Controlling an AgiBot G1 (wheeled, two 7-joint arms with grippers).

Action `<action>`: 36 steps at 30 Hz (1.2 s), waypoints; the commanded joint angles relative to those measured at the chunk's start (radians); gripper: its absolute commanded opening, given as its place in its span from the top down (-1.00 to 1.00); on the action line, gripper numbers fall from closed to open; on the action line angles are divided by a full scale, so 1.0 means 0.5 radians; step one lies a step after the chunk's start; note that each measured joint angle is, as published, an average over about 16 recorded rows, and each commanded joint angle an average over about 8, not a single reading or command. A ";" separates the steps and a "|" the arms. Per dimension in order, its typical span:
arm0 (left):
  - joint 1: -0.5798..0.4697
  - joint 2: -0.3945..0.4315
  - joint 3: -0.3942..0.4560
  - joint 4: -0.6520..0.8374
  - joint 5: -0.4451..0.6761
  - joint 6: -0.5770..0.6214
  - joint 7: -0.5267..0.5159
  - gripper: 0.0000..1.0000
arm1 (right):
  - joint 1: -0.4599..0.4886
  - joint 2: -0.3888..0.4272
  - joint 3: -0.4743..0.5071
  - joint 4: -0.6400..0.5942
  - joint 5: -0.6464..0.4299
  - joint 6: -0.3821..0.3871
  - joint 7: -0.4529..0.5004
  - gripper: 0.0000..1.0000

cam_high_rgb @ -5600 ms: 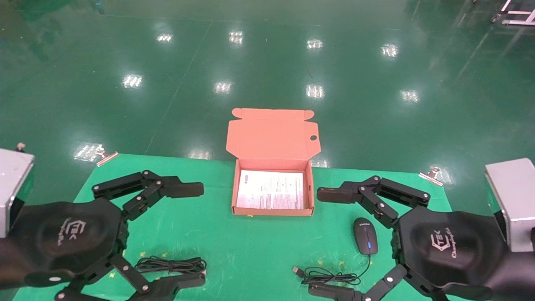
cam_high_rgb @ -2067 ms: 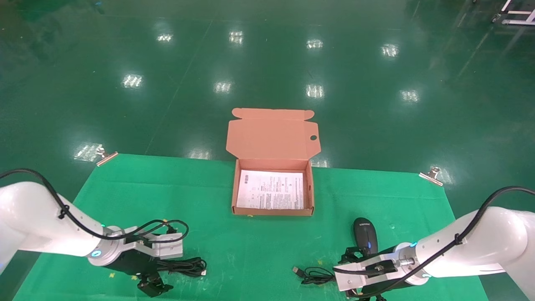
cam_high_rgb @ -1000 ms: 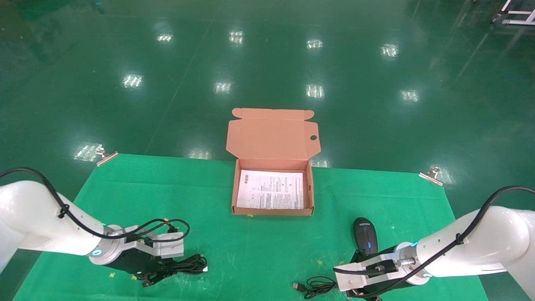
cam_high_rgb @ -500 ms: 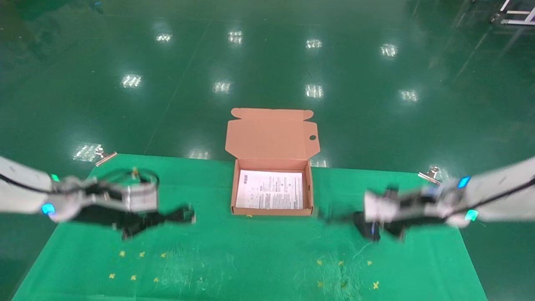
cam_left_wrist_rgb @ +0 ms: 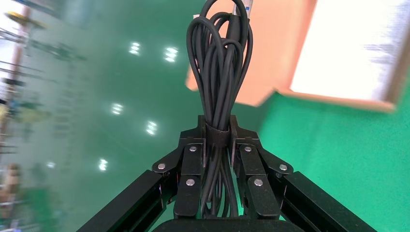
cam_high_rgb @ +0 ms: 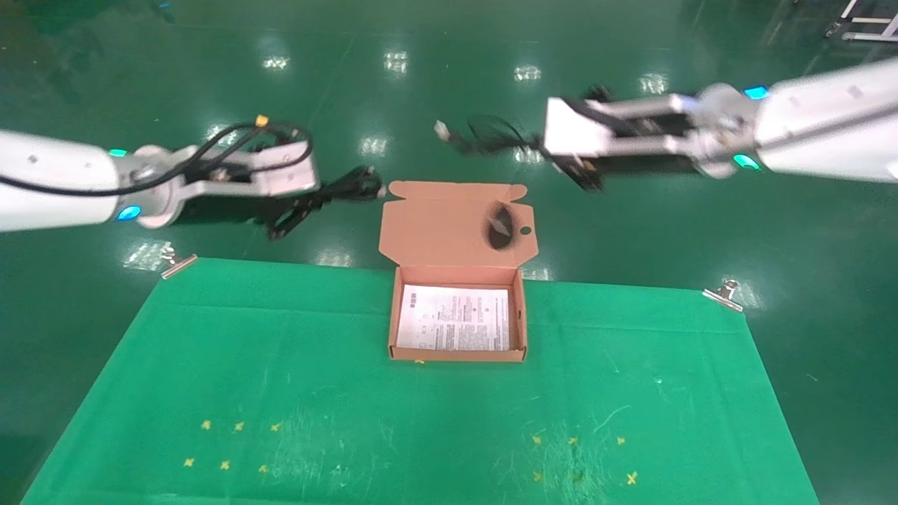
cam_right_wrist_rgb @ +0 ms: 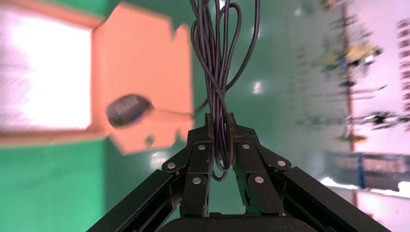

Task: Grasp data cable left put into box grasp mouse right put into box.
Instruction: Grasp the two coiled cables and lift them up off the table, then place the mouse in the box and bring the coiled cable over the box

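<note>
The mouse point(cam_high_rgb: 500, 227) is hanging by the box that the data cable has to go into. Next, my left gripper moves back while my right gripper fills the box first point(cam_high_rgb: 455, 318).
My left gripper point(cam_high_rgb: 317, 198) is raised above the table's far left and is shut on the black coiled data cable point(cam_high_rgb: 351, 188), whose pale plug points toward the box lid. In the left wrist view the gripper point(cam_left_wrist_rgb: 218, 129) clamps the cable point(cam_left_wrist_rgb: 220, 63) at its band. My right gripper point(cam_high_rgb: 554, 151), raised just right of centre, is shut on the mouse's bundled cord point(cam_high_rgb: 487, 132). The mouse point(cam_high_rgb: 499, 223) dangles in front of the lid. The right wrist view shows the gripper point(cam_right_wrist_rgb: 220, 126), cord point(cam_right_wrist_rgb: 220, 72) and mouse point(cam_right_wrist_rgb: 126, 109). The open box point(cam_high_rgb: 456, 356) holds only its white sheet.
The green cloth table point(cam_high_rgb: 280, 393) has small yellow marks near its front edge. Metal clips point(cam_high_rgb: 179, 265) point(cam_high_rgb: 722, 293) hold the cloth's far corners. The box lid point(cam_high_rgb: 435, 224) stands upright behind the box. Shiny green floor lies beyond.
Both arms have risen from the table and swung up toward the back. The data cable went up with the left gripper. The mouse left the table and now hangs by its cord.
</note>
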 commanded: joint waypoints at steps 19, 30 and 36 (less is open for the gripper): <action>-0.022 0.145 0.018 -0.022 0.220 -0.292 -0.136 1.00 | 0.215 -0.436 0.125 -0.676 0.242 0.066 -0.553 1.00; 0.037 0.018 0.052 -0.033 0.316 -0.228 -0.156 1.00 | 0.105 -0.516 0.114 -0.823 0.272 0.045 -0.604 1.00; 0.043 -0.046 0.072 -0.054 0.407 -0.166 -0.234 1.00 | 0.026 -0.564 0.101 -0.890 0.318 0.047 -0.640 1.00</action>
